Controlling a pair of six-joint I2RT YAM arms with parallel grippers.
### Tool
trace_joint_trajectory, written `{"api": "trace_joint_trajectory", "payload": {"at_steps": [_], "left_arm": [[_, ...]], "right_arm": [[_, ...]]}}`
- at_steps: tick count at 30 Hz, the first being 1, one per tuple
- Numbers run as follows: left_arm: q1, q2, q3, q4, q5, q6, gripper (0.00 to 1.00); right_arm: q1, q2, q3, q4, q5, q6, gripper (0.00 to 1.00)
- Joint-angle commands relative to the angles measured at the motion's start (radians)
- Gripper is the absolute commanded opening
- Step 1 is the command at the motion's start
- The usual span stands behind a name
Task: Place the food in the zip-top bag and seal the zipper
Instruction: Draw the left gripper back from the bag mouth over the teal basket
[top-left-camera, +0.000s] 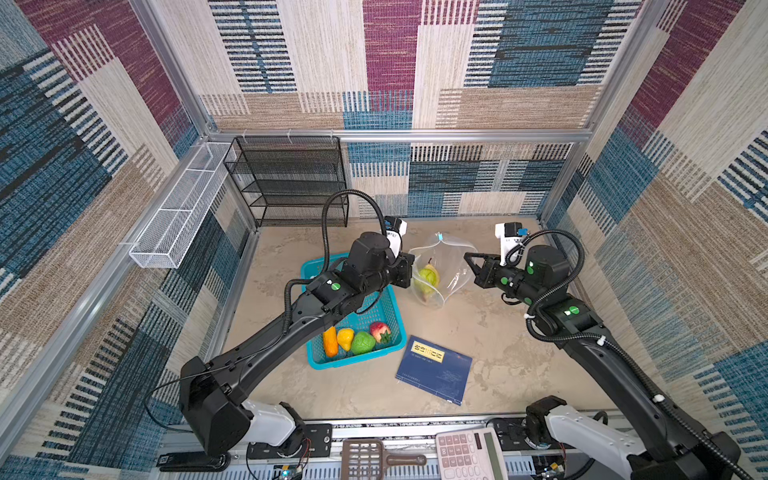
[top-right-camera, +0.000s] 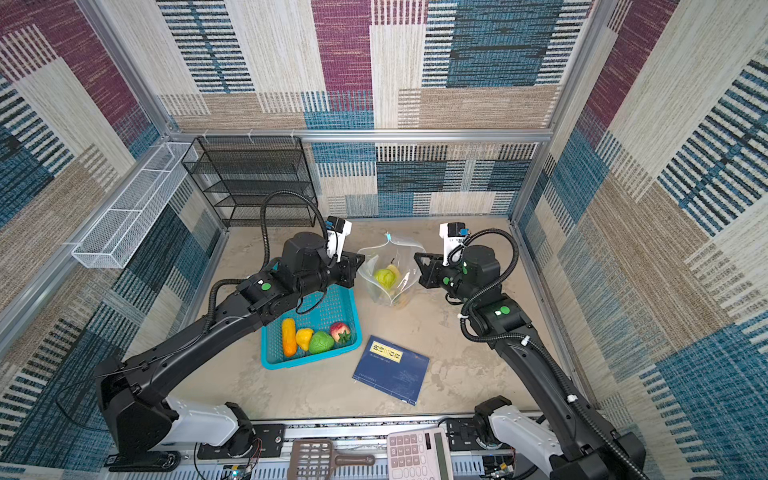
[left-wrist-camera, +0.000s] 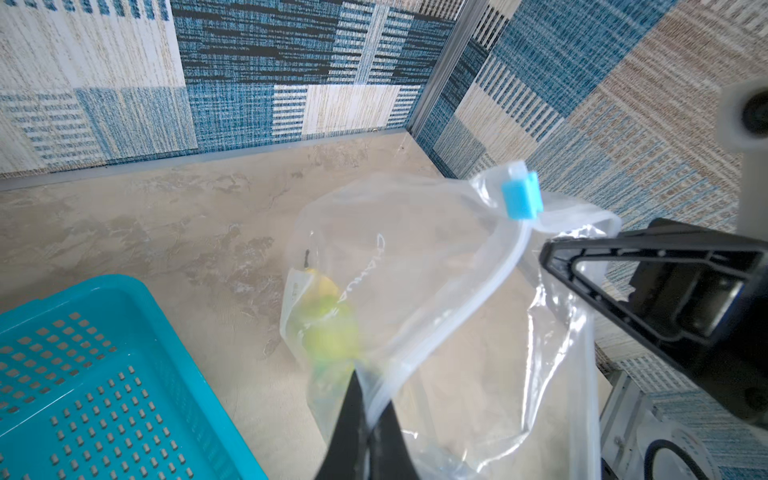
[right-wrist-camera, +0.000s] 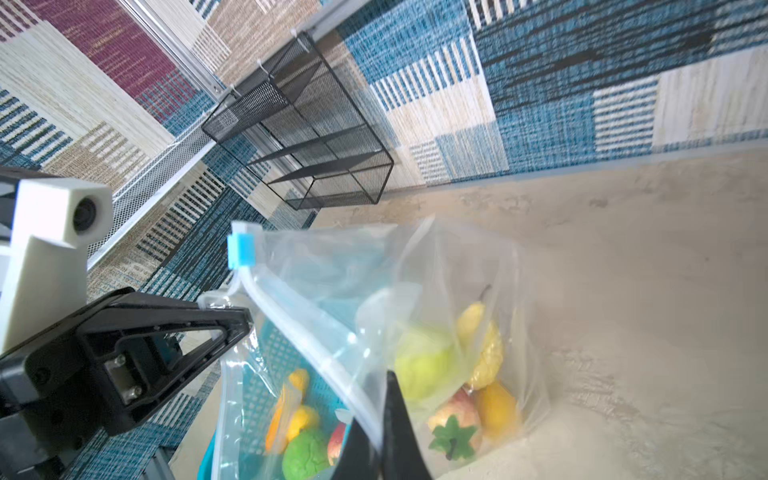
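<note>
The robot's two grippers are holding the bag's rim (top-left-camera: 440, 237) while food lies in the teal basket, so the robot should lower the bag and get the green food (top-left-camera: 363, 342) with its left gripper.
The clear zip-top bag (top-left-camera: 446, 266) (top-right-camera: 395, 259) hangs upright between both grippers, its mouth spread open. My left gripper (top-left-camera: 409, 270) (left-wrist-camera: 372, 390) is shut on the mouth's rim on the basket side. My right gripper (top-left-camera: 467, 257) (right-wrist-camera: 374, 399) is shut on the opposite rim. The zipper strip (left-wrist-camera: 494, 274) runs between them, with the light-blue slider (left-wrist-camera: 521, 199) (right-wrist-camera: 241, 251) at its far end. Food in the bag: a green piece (right-wrist-camera: 419, 365), yellow pieces and a red strawberry-like one (right-wrist-camera: 453, 419). More food lies in the teal basket (top-left-camera: 316, 361): orange (top-left-camera: 330, 341), yellow, green (top-left-camera: 363, 343) and red (top-left-camera: 380, 331).
A blue book (top-left-camera: 434, 368) lies in front of the bag. A black wire shelf (top-left-camera: 286, 183) stands at the back left and a white mesh tray (top-left-camera: 178, 212) hangs on the left wall. A calculator (top-left-camera: 469, 455) and a brown scoop (top-left-camera: 365, 459) sit on the front rail.
</note>
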Motion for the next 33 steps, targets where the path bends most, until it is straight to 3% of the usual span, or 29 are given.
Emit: {"api": "trace_joint_trajectory", "payload": {"at_steps": [1, 15, 23, 29, 30, 31, 32, 33], "left_arm": [[0.0, 0.002, -0.005, 0.04, -0.026, 0.043, 0.0], [0.001, 0.223, 0.047, 0.133, 0.181, -0.102, 0.0], [0.014, 0.327, 0.017, 0.097, 0.141, -0.115, 0.0], [0.039, 0.259, -0.068, 0.111, 0.102, -0.14, 0.0], [0.041, 0.24, -0.082, 0.111, 0.09, -0.138, 0.02], [0.045, 0.219, -0.095, 0.108, 0.08, -0.134, 0.12], [0.049, 0.2, -0.102, 0.102, 0.074, -0.133, 0.24], [0.053, 0.178, -0.113, 0.091, 0.065, -0.131, 0.44]], "right_arm": [[0.0, -0.025, 0.034, -0.02, 0.068, -0.041, 0.0], [-0.001, -0.081, 0.103, -0.072, 0.125, -0.096, 0.0], [0.0, -0.003, -0.037, -0.004, 0.042, -0.039, 0.0], [-0.001, 0.047, -0.087, 0.046, -0.025, -0.006, 0.0], [-0.001, 0.051, -0.094, 0.059, -0.04, 0.002, 0.0], [0.0, 0.054, -0.1, 0.071, -0.052, 0.01, 0.0], [0.0, 0.058, -0.105, 0.081, -0.062, 0.015, 0.0], [-0.001, 0.061, -0.111, 0.091, -0.071, 0.023, 0.0]]}}
